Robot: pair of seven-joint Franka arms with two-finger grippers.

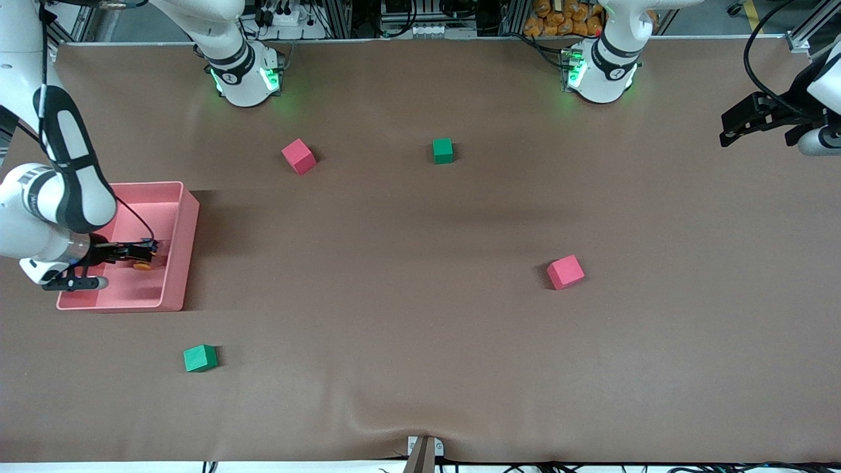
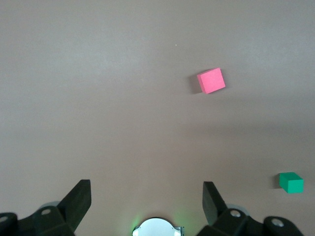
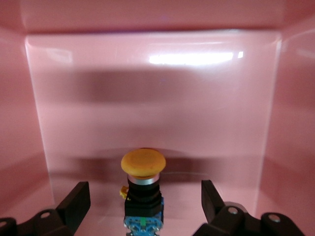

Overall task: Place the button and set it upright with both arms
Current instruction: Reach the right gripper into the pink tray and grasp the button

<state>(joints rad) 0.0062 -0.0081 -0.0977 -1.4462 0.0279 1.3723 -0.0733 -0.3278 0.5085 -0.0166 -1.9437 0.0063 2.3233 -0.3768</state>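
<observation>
My fingers have the orange cap point(image 3: 143, 162) and bluish end lying lengthwise between them, so the button point(image 3: 143, 196) will stay on its side when I carry it out.
The button point(image 1: 142, 265), with an orange cap and a black body with a bluish end, lies in the pink bin point(image 1: 181, 217) at the right arm's end of the table. My right gripper point(image 1: 139, 253) is down inside the bin. In the right wrist view the button point(image 3: 142, 191) sits between the open fingers point(image 3: 78, 196) of the right gripper point(image 3: 145, 191), and neither finger touches it. My left gripper point(image 1: 728, 135) is open and empty, held high over the left arm's end of the table. It also shows in the left wrist view point(image 2: 146, 189).
A red cube point(image 1: 299, 156) and a green cube point(image 1: 443, 150) lie near the bases. Another red cube point(image 1: 565, 272) lies mid-table toward the left arm's end. A green cube point(image 1: 200, 358) lies nearer the front camera than the bin. The bin's walls point(image 3: 147, 98) surround the right gripper.
</observation>
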